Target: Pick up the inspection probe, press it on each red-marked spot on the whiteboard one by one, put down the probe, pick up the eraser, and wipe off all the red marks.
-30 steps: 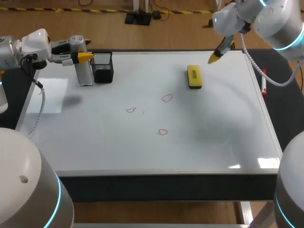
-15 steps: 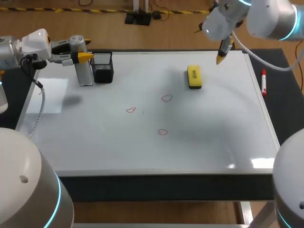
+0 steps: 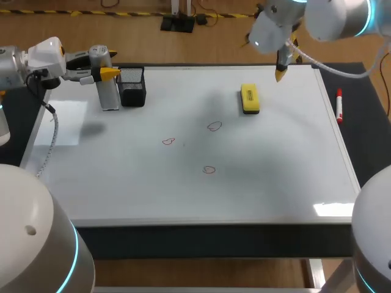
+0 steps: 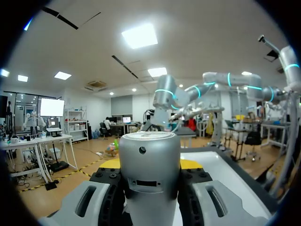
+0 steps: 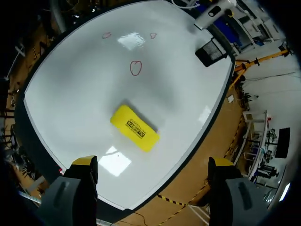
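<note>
My gripper will rub the eraser over the red mark nearest the probe, and the mark will come off clean, as the glossy whiteboard has thin red lines.
The inspection probe, a silver-grey body with a grey cap, stands upright at the whiteboard's far left corner. My left gripper is shut on it; in the left wrist view the grey probe fills the space between the fingers of the left gripper. The yellow eraser lies flat at the far right. My right gripper hangs open above the board's far edge, just behind the eraser, which lies ahead of the right gripper. Three red marks sit mid-board.
A black mesh pen holder stands right beside the probe. A red marker lies on the dark mat off the board's right edge. In the right wrist view the pen holder is at the board's far corner.
My right arm has swung left along the far edge, its gripper now pointing down behind the eraser. The left arm and the probe have stayed still.
</note>
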{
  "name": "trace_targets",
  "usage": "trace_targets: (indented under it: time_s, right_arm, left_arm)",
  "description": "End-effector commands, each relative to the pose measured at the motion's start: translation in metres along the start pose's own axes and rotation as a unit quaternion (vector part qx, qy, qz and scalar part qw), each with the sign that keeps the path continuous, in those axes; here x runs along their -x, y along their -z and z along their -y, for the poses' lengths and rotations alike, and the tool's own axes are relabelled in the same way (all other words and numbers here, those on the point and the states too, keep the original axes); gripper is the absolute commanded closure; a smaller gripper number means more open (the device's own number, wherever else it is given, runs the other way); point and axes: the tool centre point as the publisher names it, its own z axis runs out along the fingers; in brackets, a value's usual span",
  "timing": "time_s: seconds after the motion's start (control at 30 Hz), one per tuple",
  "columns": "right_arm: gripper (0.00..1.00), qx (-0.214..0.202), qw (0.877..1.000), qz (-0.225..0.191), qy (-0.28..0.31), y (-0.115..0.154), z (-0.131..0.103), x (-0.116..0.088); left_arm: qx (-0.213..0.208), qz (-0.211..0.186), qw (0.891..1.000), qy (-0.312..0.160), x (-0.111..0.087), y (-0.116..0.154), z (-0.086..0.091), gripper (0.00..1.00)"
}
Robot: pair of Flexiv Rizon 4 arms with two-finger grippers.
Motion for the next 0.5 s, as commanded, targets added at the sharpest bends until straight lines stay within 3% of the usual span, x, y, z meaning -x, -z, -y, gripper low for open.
trace_targets:
  time_s: [0.03,0.3,0.5]
  right_arm:
    - [0.00,0.013,0.995,-0.061,0.072,-0.017,-0.007,-0.002]
    - [0.00,0.024,0.984,-0.098,0.144,-0.045,-0.017,-0.032]
    - [0.00,0.039,0.971,-0.082,0.221,-0.050,-0.029,-0.048]
  left_arm:
    - [0.000,0.000,1.000,-0.001,-0.001,0.000,0.001,1.00]
    - [0.000,0.000,1.000,-0.001,-0.001,0.000,0.001,1.00]
    - [0.000,0.000,1.000,-0.001,-0.001,0.000,0.001,1.00]
